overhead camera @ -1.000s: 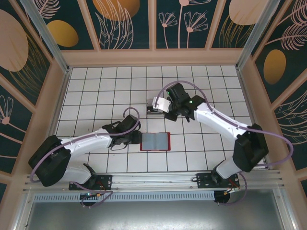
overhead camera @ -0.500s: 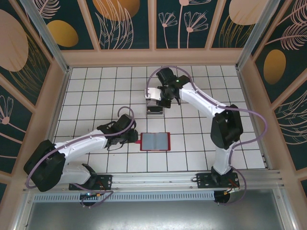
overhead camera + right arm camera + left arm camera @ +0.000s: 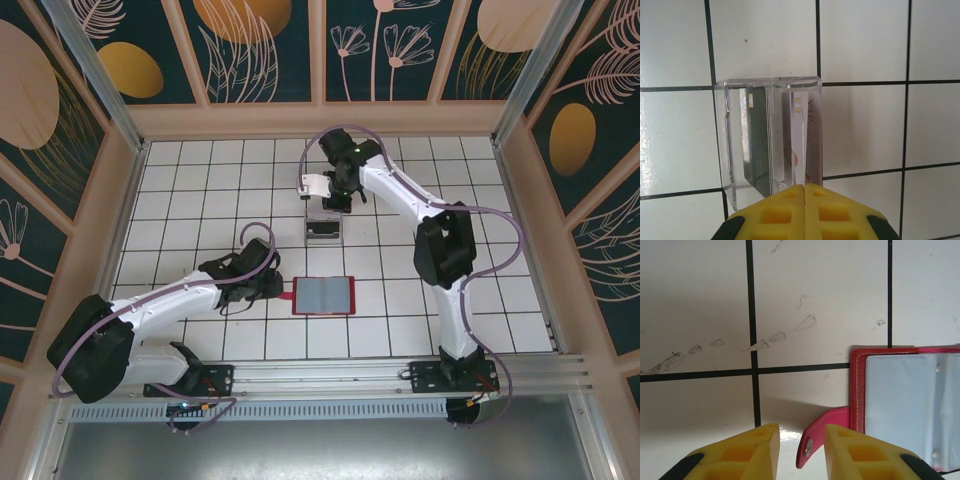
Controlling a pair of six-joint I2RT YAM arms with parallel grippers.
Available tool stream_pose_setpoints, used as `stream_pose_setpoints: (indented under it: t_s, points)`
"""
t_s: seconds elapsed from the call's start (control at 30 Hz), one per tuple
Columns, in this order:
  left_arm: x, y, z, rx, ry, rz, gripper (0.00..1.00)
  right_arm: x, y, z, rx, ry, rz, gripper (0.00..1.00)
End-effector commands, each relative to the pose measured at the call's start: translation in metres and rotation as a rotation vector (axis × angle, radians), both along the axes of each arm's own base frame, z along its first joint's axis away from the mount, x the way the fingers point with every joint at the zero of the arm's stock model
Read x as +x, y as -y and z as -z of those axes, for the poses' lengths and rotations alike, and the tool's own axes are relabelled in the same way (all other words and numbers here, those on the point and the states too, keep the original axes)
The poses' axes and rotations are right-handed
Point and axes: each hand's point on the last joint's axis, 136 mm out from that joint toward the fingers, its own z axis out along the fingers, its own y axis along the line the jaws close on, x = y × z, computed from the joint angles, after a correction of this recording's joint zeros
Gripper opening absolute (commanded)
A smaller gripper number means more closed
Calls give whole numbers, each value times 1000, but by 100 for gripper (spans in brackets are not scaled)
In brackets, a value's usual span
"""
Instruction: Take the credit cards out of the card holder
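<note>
The whitish card (image 3: 798, 132) is upright inside the clear box's free section (image 3: 786, 125), beside the dark card, so I should keep lowering it with my right gripper and let it go there.
The card holder (image 3: 323, 296) lies open and flat on the tiles, a red wallet with its grey lining (image 3: 900, 400) facing up. Its small red closing tab (image 3: 822, 435) curls up off the left edge. My left gripper (image 3: 801, 450) is open, and the tab stands between its yellow fingers without touching either. My right gripper (image 3: 326, 188) is shut on a whitish card, at the far side of the clear plastic box. In the right wrist view the whitish card (image 3: 802, 135) stands in the clear box, held by the shut fingers (image 3: 804, 189).
The clear plastic box (image 3: 322, 229) stands just beyond the wallet, with a dark card (image 3: 756, 140) leaning inside it. Wooden walls ring the white tiled floor. Free tiles lie to the left and right of the wallet.
My right gripper has moved from beside the clear box toward the far side. The left gripper has crept a little left at the wallet's tab.
</note>
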Motion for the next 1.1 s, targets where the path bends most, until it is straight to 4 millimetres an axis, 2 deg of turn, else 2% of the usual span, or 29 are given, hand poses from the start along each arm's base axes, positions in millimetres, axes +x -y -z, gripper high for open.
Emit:
stream_pose_setpoints:
  t_s: [0.0, 0.33, 0.4, 0.47, 0.57, 0.8, 0.97, 1.07]
  points:
    - [-2, -11, 1, 18, -5, -35, 31, -6, 4, 11, -25, -69, -22, 0]
    - [-2, -13, 1, 19, -9, -48, 31, -5, 0, 38, -41, -130, -21, 0]
    - [-2, -13, 1, 18, -12, -52, 31, -1, 0, 38, -39, -116, -13, 4]
    - [-2, -13, 1, 13, -12, -56, 31, 1, -2, 35, -30, -102, -11, 12]
    - [-3, -14, 0, 12, -9, -59, 32, 8, -3, 29, -19, -61, -2, 18]
    - [-3, -17, -1, 14, -1, -68, 32, 24, -9, 8, 28, 75, 7, 20]
    - [0, -19, -4, 21, 17, -79, 32, 33, -3, 0, 20, 159, 37, 21]
    - [4, -23, -8, 34, 41, -96, 40, 34, -2, -8, 47, 190, 57, 21]
